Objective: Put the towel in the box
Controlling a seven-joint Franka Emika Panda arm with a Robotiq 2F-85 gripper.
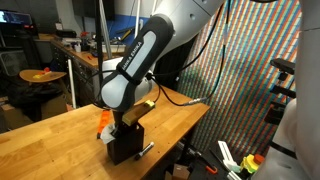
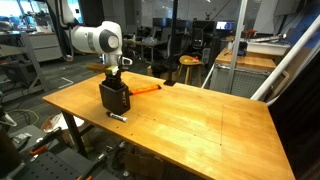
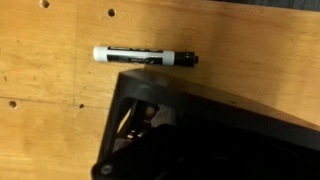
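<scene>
The towel should stay held at the black box's open top (image 2: 115,83) until I let it go there, because my gripper is still closed on it.
The black box (image 1: 126,146) stands on the wooden table (image 1: 60,140), and it also shows in the other exterior view (image 2: 114,98). In the wrist view its dark rim and inside (image 3: 200,130) fill the lower frame. My gripper (image 1: 127,119) hangs directly over the box's opening and reaches down into its top (image 2: 114,76). Its fingers are hidden by the box and by shadow, so I cannot tell whether they are open or shut. The white towel shows at the box's open top in an exterior view; a pale patch shows dimly inside the box (image 3: 135,122).
A black and white marker (image 3: 145,57) lies on the table just beside the box (image 2: 118,117). A small flat orange object (image 2: 147,90) lies behind the box. The table's edge is close to the box in an exterior view (image 1: 160,165).
</scene>
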